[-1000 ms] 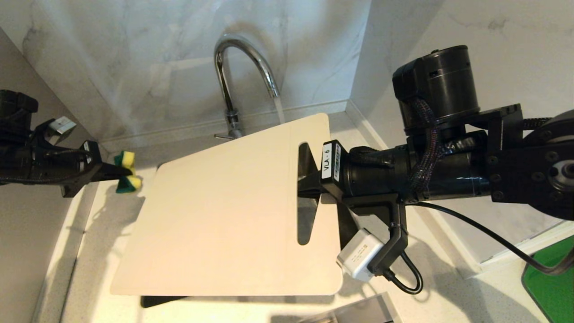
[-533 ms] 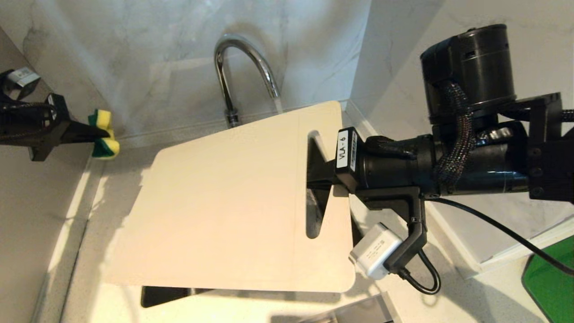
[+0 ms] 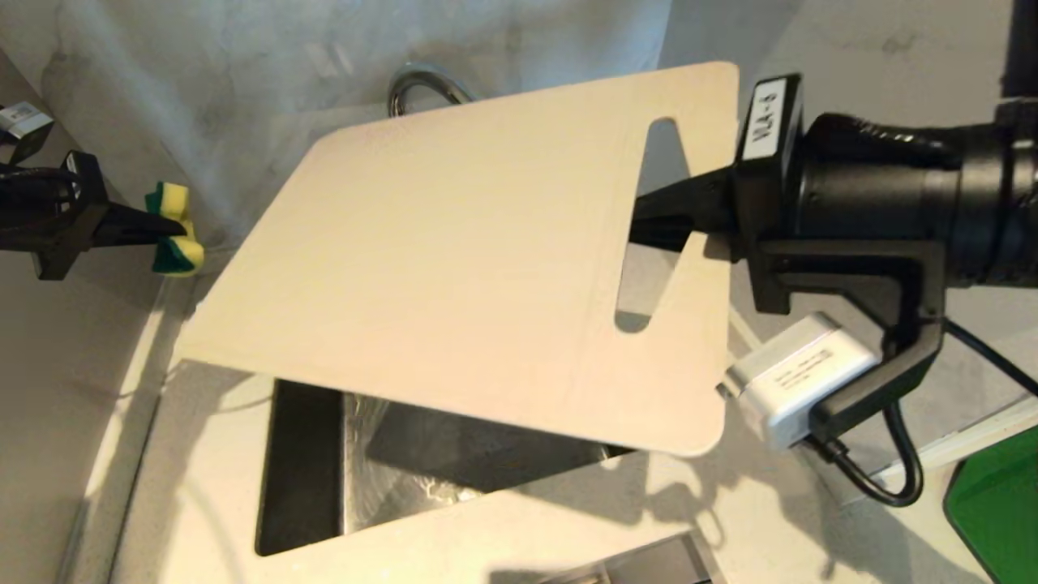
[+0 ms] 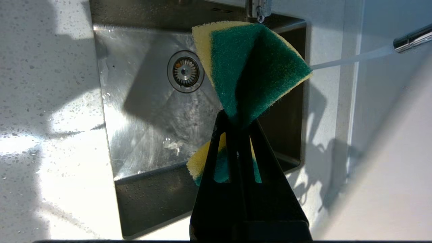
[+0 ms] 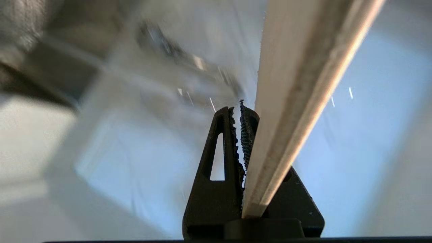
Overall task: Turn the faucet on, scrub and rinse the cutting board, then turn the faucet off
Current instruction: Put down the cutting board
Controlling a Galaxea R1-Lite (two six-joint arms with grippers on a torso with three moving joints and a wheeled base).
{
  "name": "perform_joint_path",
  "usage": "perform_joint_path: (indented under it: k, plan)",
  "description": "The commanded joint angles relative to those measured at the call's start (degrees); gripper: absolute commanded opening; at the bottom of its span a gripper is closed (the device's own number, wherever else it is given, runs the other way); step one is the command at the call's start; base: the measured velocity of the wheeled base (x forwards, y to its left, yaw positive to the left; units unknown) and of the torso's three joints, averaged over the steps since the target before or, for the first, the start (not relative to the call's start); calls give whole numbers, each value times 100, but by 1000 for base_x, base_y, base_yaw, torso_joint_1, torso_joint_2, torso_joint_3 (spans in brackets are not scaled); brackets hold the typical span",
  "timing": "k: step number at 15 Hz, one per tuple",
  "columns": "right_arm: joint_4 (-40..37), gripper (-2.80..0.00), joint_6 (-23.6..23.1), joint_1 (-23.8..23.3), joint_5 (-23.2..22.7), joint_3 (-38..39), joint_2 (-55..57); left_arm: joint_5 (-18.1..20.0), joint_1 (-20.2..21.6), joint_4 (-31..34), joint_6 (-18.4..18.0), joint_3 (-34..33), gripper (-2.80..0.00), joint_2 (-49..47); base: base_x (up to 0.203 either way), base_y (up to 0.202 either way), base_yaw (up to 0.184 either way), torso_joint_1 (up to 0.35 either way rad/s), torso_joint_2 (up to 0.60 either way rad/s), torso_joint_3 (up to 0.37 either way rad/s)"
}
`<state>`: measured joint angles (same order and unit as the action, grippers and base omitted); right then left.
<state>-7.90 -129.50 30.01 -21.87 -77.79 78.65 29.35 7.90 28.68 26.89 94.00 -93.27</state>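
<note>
The cutting board hangs over the running faucet (image 3: 418,79), so my right gripper should swing the board clear of the spout and lower it beside the sink (image 3: 671,483).
My right gripper (image 3: 642,225) is shut on the cream cutting board (image 3: 454,268) at the strip beside its handle slot, holding it raised and tilted over the sink. The right wrist view shows the board's edge (image 5: 303,84) clamped in the right gripper (image 5: 241,114). Only the top of the faucet (image 3: 418,81) arch shows behind the board. In the left wrist view the faucet spout (image 4: 411,37) pours a stream of water (image 4: 351,59). At the far left my left gripper (image 3: 150,227) is shut on a yellow-green sponge (image 3: 172,231), folded in the left gripper (image 4: 238,121), sponge (image 4: 249,67) apart from the board.
The steel sink (image 3: 308,462) lies open under the board, with its drain (image 4: 185,71) seen from the left wrist. A green item (image 3: 997,511) lies at the right edge of the counter. Marble walls close in behind and to the right.
My right arm has lifted the board and tipped its far edge up, so it now hides most of the faucet and uncovers the sink. The left gripper with the sponge rose and drew back left.
</note>
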Motion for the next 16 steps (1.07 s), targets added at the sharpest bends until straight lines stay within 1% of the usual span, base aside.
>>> perform_joint_path:
  k: [1, 3, 5, 7, 9, 11, 14, 15, 16]
  plan:
    - [0, -280, 17, -323, 6, -388, -264, 9, -8, 66, 18, 5, -280, 19, 0, 0, 0, 0, 0, 0]
    - [6, -280, 163, -475, 96, -770, -286, 0, -8, 93, 18, 13, -280, 11, 0, 0, 0, 0, 0, 0]
    - [9, -280, 320, -502, 450, -1155, -299, -70, -8, 93, 18, 5, -280, -16, 0, 0, 0, 0, 0, 0]
    - [151, -280, 753, -505, 805, -1312, -318, -88, -8, 97, 18, 5, -280, -25, 0, 0, 0, 0, 0, 0]
    - [742, -280, 1105, -505, 1070, -1259, -324, -88, -8, 102, 18, 5, -280, -33, 0, 0, 0, 0, 0, 0]
    - [1217, -280, 1460, -497, 1518, -1160, -351, -88, -17, 102, 18, 5, -280, -42, 0, 0, 0, 0, 0, 0]
    - [1290, -280, 1829, -469, 2053, -906, -526, -88, -17, 102, 18, 5, -280, -64, 0, 0, 0, 0, 0, 0]
    - [1291, -280, 1929, -379, 2276, -805, -585, -88, -17, 102, 18, 5, -280, -77, 0, 0, 0, 0, 0, 0]
    - [1296, -280, 2098, -190, 2467, -688, -621, -88, -17, 102, 18, 5, -280, -86, 0, 0, 0, 0, 0, 0]
